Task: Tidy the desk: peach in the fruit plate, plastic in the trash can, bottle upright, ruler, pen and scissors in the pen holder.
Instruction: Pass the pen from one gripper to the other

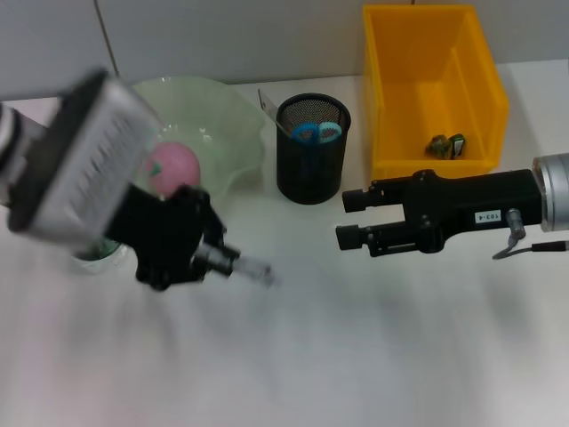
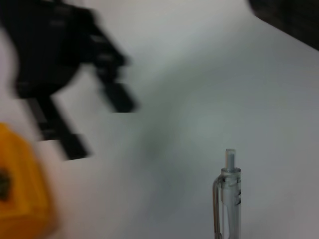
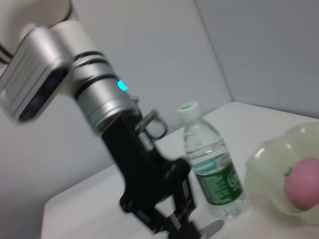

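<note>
The pen (image 1: 254, 268) leans toward the table's middle in the robot's left gripper, so the robot should turn the pen upright and pass it to its open right gripper (image 1: 377, 216).
My left gripper (image 1: 219, 256) is shut on a clear pen (image 1: 250, 265) that sticks out toward the table's middle; the left wrist view shows the pen (image 2: 229, 195) close up. A pink peach (image 1: 172, 168) lies in the pale green fruit plate (image 1: 233, 120). The black mesh pen holder (image 1: 310, 165) contains blue-handled scissors (image 1: 316, 132) and a ruler (image 1: 268, 105). Crumpled plastic (image 1: 446, 145) sits in the yellow trash can (image 1: 418, 49). The bottle (image 3: 209, 172) stands upright beside the left arm, mostly hidden by it in the head view. My right gripper (image 1: 347, 219) hovers open and empty right of the holder.
The white table (image 1: 356, 356) extends toward me below both grippers. The pen holder stands between plate and trash can at the back. The left arm's grey wrist block (image 1: 80, 160) covers the plate's left side.
</note>
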Controlling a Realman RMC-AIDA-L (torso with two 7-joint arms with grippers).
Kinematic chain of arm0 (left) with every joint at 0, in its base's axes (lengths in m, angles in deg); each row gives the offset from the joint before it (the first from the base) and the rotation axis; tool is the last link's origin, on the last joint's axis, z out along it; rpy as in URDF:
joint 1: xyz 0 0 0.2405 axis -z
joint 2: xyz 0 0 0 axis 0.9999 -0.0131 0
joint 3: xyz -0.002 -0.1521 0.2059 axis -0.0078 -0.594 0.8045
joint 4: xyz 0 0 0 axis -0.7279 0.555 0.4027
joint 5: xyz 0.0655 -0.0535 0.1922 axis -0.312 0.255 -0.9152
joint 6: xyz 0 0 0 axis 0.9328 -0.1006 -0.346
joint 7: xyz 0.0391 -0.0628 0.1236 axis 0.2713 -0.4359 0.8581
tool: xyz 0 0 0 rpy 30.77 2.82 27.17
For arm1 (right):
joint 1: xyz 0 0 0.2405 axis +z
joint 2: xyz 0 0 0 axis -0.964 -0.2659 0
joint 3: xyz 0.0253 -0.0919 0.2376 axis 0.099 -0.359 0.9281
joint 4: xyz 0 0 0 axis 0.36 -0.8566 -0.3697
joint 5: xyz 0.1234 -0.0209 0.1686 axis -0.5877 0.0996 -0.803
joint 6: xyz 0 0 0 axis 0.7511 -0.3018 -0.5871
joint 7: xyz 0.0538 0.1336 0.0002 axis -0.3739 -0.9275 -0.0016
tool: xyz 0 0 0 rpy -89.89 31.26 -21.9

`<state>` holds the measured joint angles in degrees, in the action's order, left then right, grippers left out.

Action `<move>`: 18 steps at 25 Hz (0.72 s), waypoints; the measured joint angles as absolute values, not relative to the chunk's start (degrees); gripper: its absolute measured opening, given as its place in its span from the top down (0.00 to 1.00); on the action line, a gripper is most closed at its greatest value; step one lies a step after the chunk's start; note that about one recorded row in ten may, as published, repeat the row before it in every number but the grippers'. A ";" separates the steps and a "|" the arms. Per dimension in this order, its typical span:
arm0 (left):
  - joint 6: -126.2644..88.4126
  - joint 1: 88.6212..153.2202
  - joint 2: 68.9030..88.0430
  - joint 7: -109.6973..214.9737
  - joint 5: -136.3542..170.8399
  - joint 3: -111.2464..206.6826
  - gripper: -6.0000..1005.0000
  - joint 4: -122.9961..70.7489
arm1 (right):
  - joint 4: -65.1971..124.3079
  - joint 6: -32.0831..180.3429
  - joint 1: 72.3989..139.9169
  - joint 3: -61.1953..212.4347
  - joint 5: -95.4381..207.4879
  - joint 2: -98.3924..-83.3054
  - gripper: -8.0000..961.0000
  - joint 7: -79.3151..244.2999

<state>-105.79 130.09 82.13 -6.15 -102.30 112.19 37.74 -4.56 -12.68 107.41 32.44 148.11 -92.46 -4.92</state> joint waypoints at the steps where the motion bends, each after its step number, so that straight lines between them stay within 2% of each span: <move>1: -105.82 129.70 82.11 -7.08 -100.68 110.13 0.85 37.43 | -4.62 -13.22 107.35 32.44 148.08 -92.52 0.27 -4.73; 18: -105.58 124.14 82.00 -25.14 -72.06 98.69 0.85 25.50 | -3.44 -18.83 103.40 35.69 147.48 -92.49 0.28 -3.39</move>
